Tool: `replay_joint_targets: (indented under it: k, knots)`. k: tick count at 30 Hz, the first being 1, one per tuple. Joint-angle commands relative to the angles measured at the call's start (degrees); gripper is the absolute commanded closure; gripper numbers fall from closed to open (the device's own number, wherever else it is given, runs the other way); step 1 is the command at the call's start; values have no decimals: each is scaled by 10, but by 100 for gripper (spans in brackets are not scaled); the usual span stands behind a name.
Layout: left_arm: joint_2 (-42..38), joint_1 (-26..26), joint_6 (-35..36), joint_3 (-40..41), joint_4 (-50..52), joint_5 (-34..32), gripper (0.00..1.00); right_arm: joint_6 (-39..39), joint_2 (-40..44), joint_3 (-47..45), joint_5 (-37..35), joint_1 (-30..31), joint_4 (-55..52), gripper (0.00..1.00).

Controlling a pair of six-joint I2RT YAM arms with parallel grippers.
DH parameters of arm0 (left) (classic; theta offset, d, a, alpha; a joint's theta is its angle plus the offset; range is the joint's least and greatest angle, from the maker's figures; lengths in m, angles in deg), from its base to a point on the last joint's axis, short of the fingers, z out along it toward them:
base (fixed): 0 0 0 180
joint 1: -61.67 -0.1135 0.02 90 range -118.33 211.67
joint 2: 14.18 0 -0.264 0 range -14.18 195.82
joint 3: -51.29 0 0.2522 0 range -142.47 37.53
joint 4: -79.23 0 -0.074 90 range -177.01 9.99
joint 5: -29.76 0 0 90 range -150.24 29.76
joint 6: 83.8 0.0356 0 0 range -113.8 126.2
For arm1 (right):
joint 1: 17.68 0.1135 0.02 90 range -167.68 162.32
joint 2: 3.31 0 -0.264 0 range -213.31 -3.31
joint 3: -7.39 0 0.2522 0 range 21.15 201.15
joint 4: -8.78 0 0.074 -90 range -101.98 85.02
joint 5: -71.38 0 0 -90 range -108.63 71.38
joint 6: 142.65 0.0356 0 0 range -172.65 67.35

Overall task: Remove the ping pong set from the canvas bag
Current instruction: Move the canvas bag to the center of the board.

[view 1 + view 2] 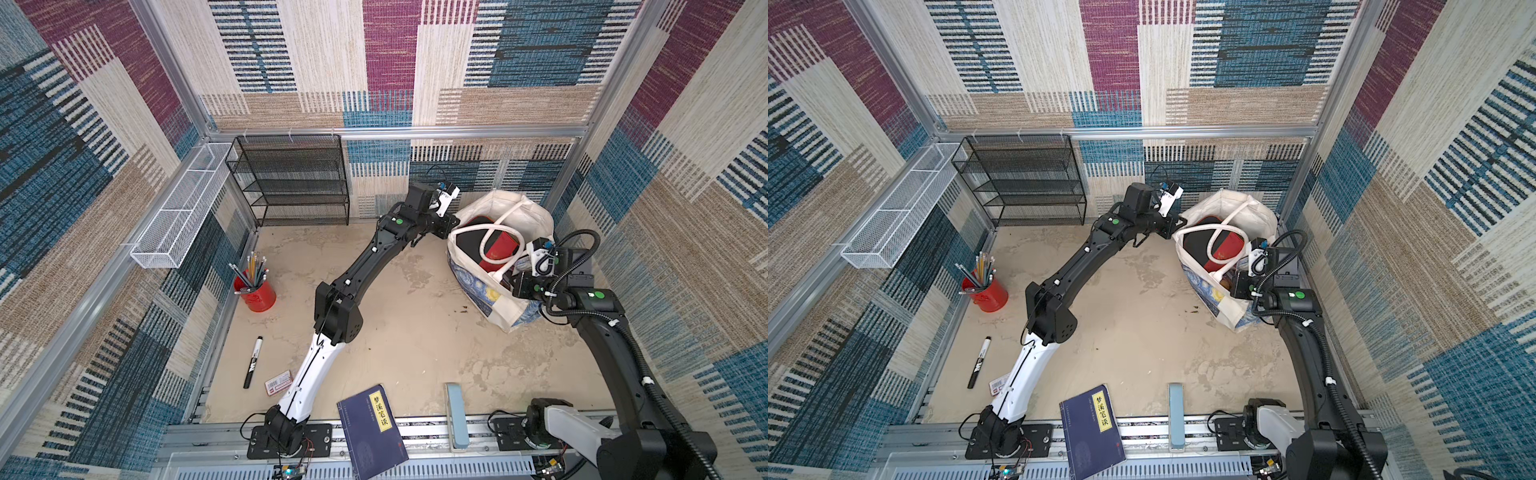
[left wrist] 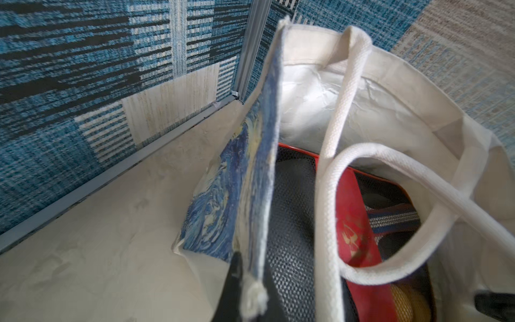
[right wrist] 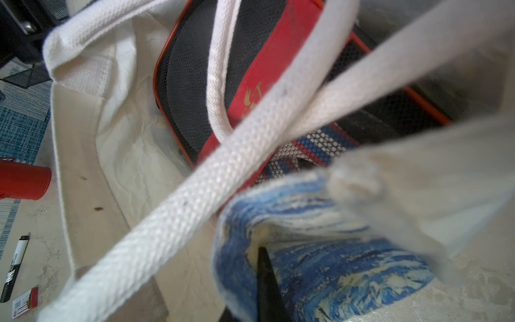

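Observation:
My left gripper needs to square the bag (image 1: 473, 277) before my right gripper clears the handle, because the canvas bag is crooked and its near handle lies across the ping pong set (image 1: 512, 232).
The canvas bag (image 1: 505, 208) (image 1: 1225, 203) stands open at the back right, its blue swirl print (image 1: 478, 286) on the near side. Inside lies the ping pong set, of which a black mesh case with a red band (image 1: 496, 247) (image 1: 1225, 249) (image 2: 292, 209) (image 3: 192, 69) shows on top. The white loop handles (image 1: 484, 245) (image 3: 195, 195) drape across it. My left gripper (image 1: 451, 230) (image 1: 1177, 226) (image 2: 250, 278) is shut on the bag's left rim. At the bag's near-right rim, my right gripper (image 1: 509, 276) (image 1: 1229, 278) (image 3: 248, 278) is shut on the printed cloth, which folds over one finger.
A black mesh shelf (image 1: 291, 183) and a white wire basket (image 1: 183, 208) line the back left. A red cup of pencils (image 1: 255, 291), a black marker (image 1: 253, 361) and a small box (image 1: 278, 381) lie left. A dark blue book (image 1: 372, 432) and a pale blue bar (image 1: 455, 415) sit in front.

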Motion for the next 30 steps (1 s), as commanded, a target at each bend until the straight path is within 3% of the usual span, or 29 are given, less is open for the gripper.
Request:
replay_joint_targets:
  k: [1, 6, 13, 21, 30]
  knots:
    - [-11, -7, -13, -1, -17, 9, 100, -4, 0, -3, 13, 2, 5, 100]
    - [-93, -29, -10, 55, 6, -38, 100, -4, -12, 12, 18, 2, 22, 100]
    - [-324, -67, 16, 293, -12, -130, 100, -14, -58, 85, 37, 1, 34, 100]
    - [-538, -68, 18, 508, 14, -199, 100, -25, -121, 130, 49, 36, 60, 100]
    - [-631, -68, 19, 683, 0, -245, 100, -21, -158, 140, 50, 77, 95, 100]
